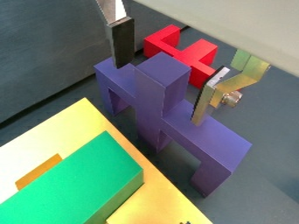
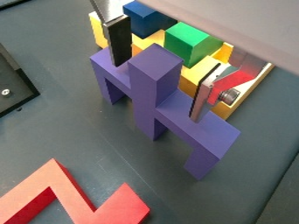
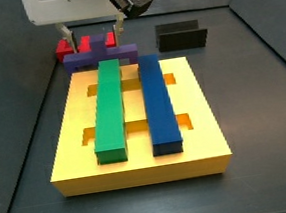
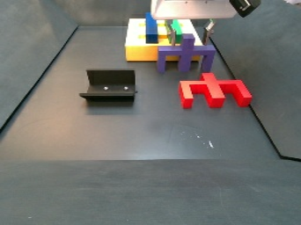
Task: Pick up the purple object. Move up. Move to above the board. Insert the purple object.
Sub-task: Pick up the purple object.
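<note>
Empty slots (image 3: pixel 135 127) are on both sides of the green and blue bars, so the purple object (image 3: pixel 99 54) will sit astride both bars and its legs will sink in when I lower it.
The purple object (image 1: pixel 158 105) stands on the dark floor just off the short end of the yellow board (image 1: pixel 59 140). It also shows in a wrist view (image 2: pixel 149 92) and in both side views (image 3: pixel 99 57) (image 4: pixel 186 55). My gripper (image 1: pixel 162 93) is lowered over it and open. One finger (image 1: pixel 121 42) is on one side of the central stem and the other finger (image 1: pixel 208 103) is on the opposite side, each with a gap to the stem. The gripper also shows in the other views (image 2: pixel 158 89) (image 3: pixel 95 37) (image 4: pixel 184 35).
A red notched block (image 1: pixel 181 48) lies right behind the purple object, also in a side view (image 4: pixel 214 90). The black fixture (image 4: pixel 108 85) stands apart on the floor. The board carries a long green bar (image 3: pixel 106 109) and a long blue bar (image 3: pixel 158 101).
</note>
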